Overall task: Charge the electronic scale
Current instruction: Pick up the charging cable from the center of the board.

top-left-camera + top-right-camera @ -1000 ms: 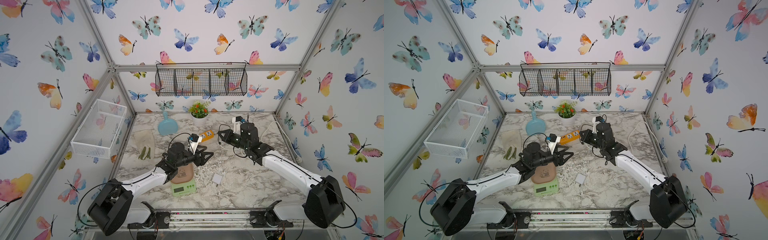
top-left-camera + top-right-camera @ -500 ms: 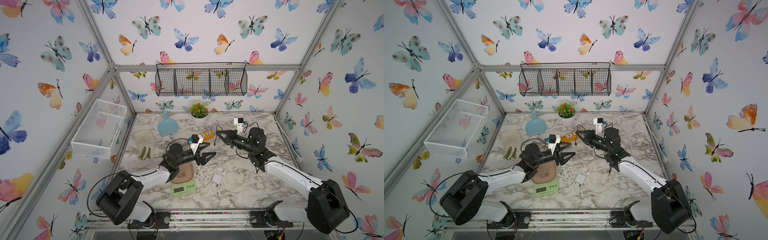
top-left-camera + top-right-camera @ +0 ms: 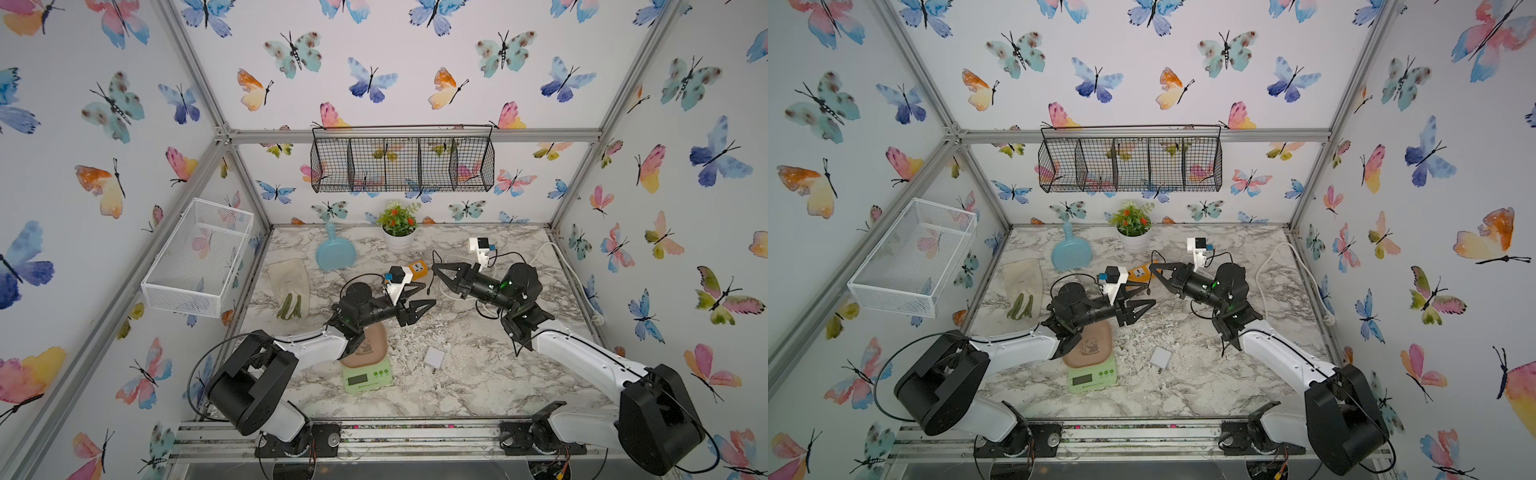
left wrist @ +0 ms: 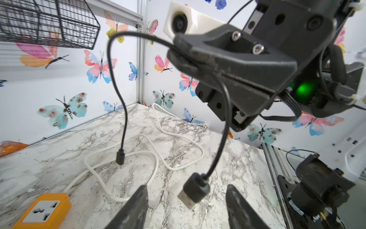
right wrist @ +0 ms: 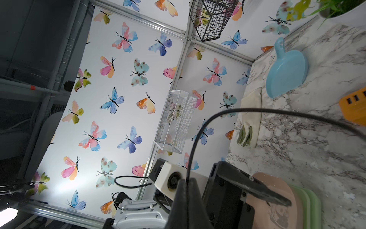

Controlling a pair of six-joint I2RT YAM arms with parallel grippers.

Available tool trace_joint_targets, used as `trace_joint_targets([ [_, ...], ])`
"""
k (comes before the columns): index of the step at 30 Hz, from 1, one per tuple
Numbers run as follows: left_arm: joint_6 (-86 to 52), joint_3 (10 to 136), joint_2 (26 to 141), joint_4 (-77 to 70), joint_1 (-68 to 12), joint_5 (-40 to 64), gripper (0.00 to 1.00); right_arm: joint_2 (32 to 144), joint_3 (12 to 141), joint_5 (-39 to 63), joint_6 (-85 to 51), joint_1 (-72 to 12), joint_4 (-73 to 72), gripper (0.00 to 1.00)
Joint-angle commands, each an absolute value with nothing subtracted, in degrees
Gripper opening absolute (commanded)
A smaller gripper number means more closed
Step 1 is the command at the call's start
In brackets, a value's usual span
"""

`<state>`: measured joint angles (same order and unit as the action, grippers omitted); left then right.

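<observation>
The cable [image 4: 162,40] is held by its middle in my right gripper and the USB plug [image 4: 195,188] hangs loose, so my left gripper should grab that end of the cable before my right gripper lets go.
The electronic scale [image 3: 368,376], a pale green box with a tan-pink panda tray, sits at the front centre under my left arm, also in a top view [image 3: 1091,376] and the right wrist view [image 5: 277,198]. My right gripper [image 3: 434,267] [image 5: 186,181] is shut on the middle of a black cable [image 4: 223,111], and both ends hang down. The USB plug [image 4: 195,190] dangles between the fingers of my open left gripper [image 4: 187,187] [image 3: 428,296] without touching them. The small plug [image 4: 120,158] hangs farther off above the table.
The orange power strip [image 3: 417,269] lies just behind the grippers, its white cord [image 4: 158,158] looping over the marble. A white charger cube [image 3: 434,357] lies right of the scale. A blue dustpan [image 3: 334,251], a beige cloth [image 3: 289,286] and a plant pot [image 3: 398,235] stand farther back.
My right gripper has stayed nearly in place, still holding the cable. The left gripper has edged up to the hanging USB plug.
</observation>
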<state>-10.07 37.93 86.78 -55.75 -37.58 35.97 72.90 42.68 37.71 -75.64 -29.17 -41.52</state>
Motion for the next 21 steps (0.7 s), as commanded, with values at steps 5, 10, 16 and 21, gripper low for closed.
trace_joint_targets([
  [5,-13.34,41.26,88.42,-58.2,-36.73,48.09,0.63,71.95,42.53,47.45,-74.11,-27.16,-51.02,0.02],
  [10,-17.62,41.05,88.74,-63.76,-36.74,55.04,0.6,73.48,43.44,55.93,-72.99,-25.56,-58.58,0.02],
  [16,-27.44,41.89,90.74,-73.98,-36.74,61.2,0.67,73.34,46.04,65.37,-67.46,-24.97,-58.07,0.02],
  [21,-32.73,42.65,91.65,-79.37,-36.74,64.41,0.63,71.36,46.21,68.84,-62.87,-23.91,-55.03,0.02],
])
